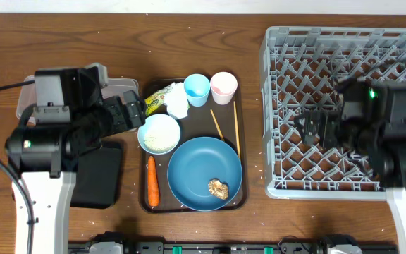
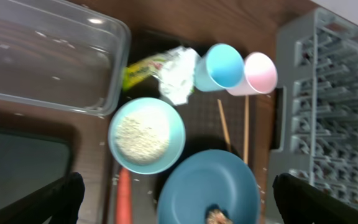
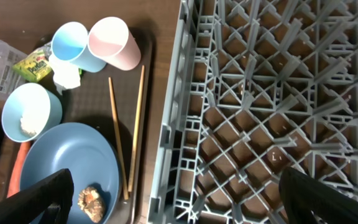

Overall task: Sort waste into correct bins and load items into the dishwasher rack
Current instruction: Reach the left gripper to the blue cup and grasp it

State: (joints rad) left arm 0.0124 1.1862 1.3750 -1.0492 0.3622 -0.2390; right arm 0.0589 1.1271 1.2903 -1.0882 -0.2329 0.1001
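I can see that the light-blue cup (image 1: pixel 197 89) stands open and empty with its rim clear above the tissue, so my left gripper should keep going to that rim (image 1: pixel 185 85) until its fingers are on either side of it.
A brown tray (image 1: pixel 194 121) carries the blue plate (image 1: pixel 196 169) with a tan scrap (image 1: pixel 218 188), a light-blue bowl (image 1: pixel 158 133) of rice (image 2: pixel 142 134), an orange carrot (image 1: pixel 152 180), a light-blue cup (image 1: pixel 197 89), a pink cup (image 1: pixel 223 87), two chopsticks (image 1: pixel 235 127), a yellow-green wrapper (image 1: pixel 155 100) and a tissue (image 1: pixel 178 100). My left gripper (image 1: pixel 134 113) hovers open at the tray's left edge, above bowl and plate (image 2: pixel 179 205). My right gripper (image 1: pixel 309 130) hangs open over the grey rack (image 1: pixel 280 77), its jaws spanning the rack's left rim (image 3: pixel 176 199).
The clear tub (image 2: pixel 48 59) lies behind the left arm at the back left. In front of it, beside the tray, is the black tray (image 1: pixel 97 176). Loose rice grains dot the wooden table (image 1: pixel 256 176).
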